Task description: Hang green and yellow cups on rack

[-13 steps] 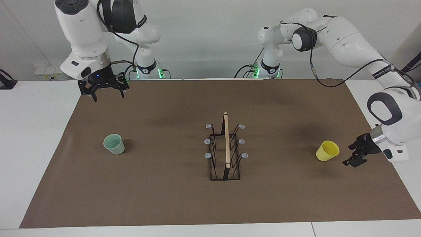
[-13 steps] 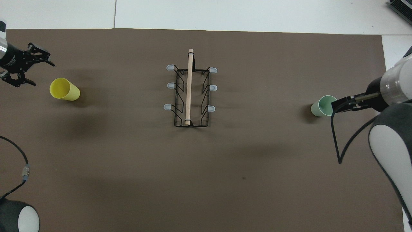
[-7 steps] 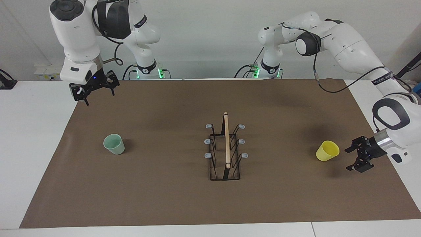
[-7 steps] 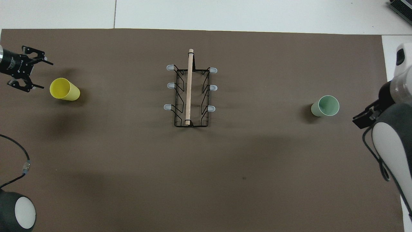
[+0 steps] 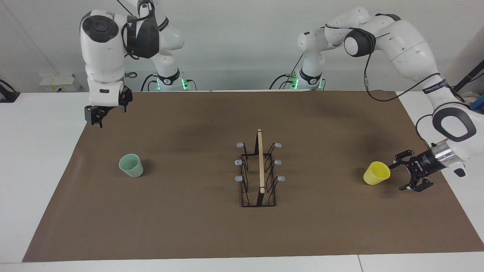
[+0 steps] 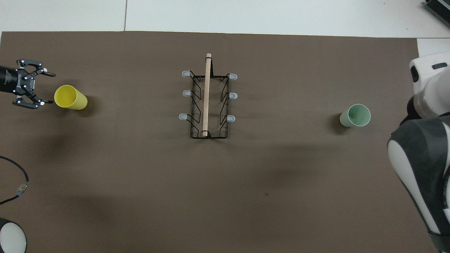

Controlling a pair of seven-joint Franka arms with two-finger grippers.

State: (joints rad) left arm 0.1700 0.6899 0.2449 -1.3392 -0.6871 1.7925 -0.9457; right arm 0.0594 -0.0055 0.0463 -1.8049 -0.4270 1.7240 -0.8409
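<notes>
The rack's wires point(image 6: 183, 116) spread outward, so I expect the yellow cup point(image 6: 71, 97) to hang at a slant with its opening down when the robot lowers it over a wire.
The bright yellow cup point(image 5: 376, 173) point(image 6: 70, 97) stands mouth up on the brown mat toward the left arm's end of the table. My left gripper point(image 5: 397, 176) point(image 6: 52, 88) is low beside it, open and pointing at it, with its fingertips just short of the cup. The pale green cup point(image 5: 131, 165) point(image 6: 355, 116) stands mouth up toward the right arm's end. My right gripper point(image 5: 99, 120) hangs empty, high over the mat's edge at that end; the arm hides it in the overhead view. The rack point(image 5: 260, 162) point(image 6: 206, 95) stands mid-table with nothing on its prongs.
The brown mat point(image 5: 189, 226) point(image 6: 140, 175) covers most of the white table. The right arm's white body point(image 6: 422, 168) overhangs the mat's edge beside the green cup. A black cable point(image 6: 14, 182) loops in at the left arm's end.
The left gripper has swung round to point at the yellow cup and moved up close to it. The right gripper has turned on its wrist and drawn back from above the green cup.
</notes>
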